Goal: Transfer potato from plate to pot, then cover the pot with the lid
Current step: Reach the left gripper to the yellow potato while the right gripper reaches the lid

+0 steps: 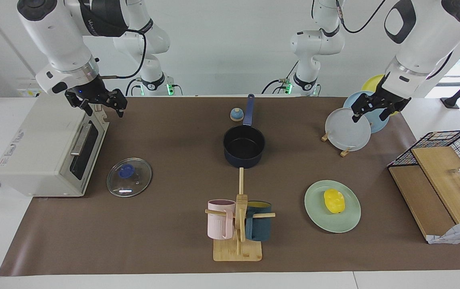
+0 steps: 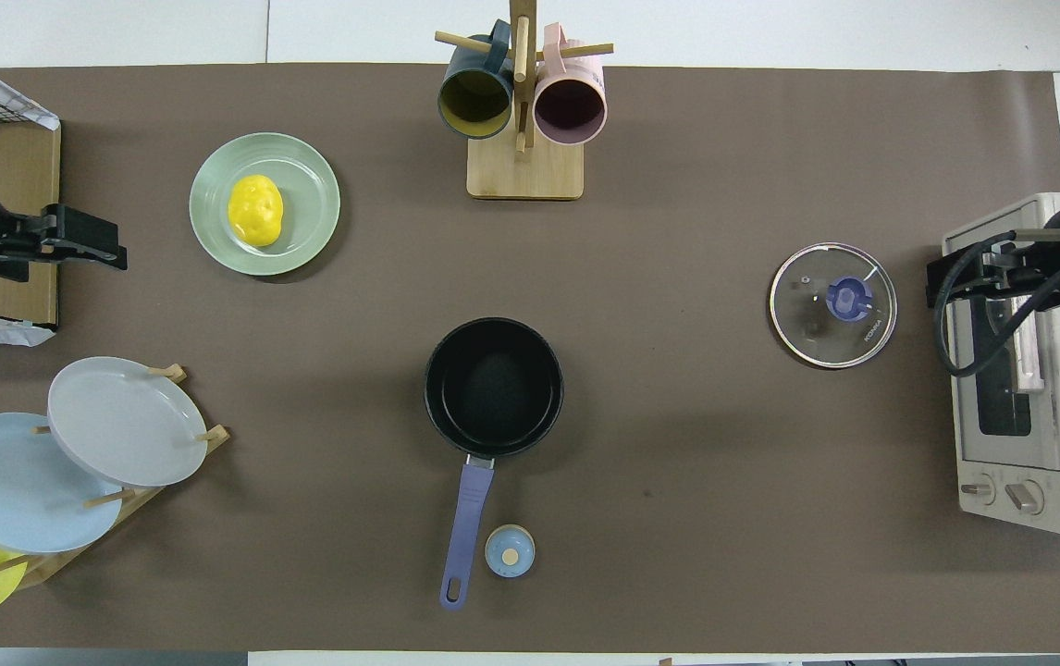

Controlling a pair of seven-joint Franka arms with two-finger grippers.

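The pot's round opening point(image 2: 494, 387) is about the same width as the lid. The glass lid point(image 2: 832, 305) will rest level and cover the pot's opening completely when I lower it.
The yellow thing point(image 1: 334, 200) point(image 2: 255, 210) lies on the mint-green plate point(image 1: 350, 224) point(image 2: 313, 176), farther from the robots than the pot and toward the left arm's end. The navy pot point(image 1: 244, 145) point(image 2: 493, 384) stands mid-table, empty, its handle pointing toward the robots. The glass lid point(image 1: 137, 181) point(image 2: 807, 319) lies flat, knob up, toward the right arm's end beside the toaster oven. My left gripper point(image 1: 371, 114) point(image 2: 104, 245) hangs open and empty by the wire basket. My right gripper point(image 1: 103, 109) point(image 2: 955, 277) hangs open and empty over the toaster oven.
A toaster oven point(image 1: 45, 148) stands at the right arm's end. A mug rack point(image 1: 238, 241) with a pink and a teal mug stands farther from the robots than the pot. A small bell point(image 1: 236, 114) sits by the pot handle. A plate rack point(image 1: 347, 130) and a wire basket point(image 1: 454, 144) with wooden boards are at the left arm's end.
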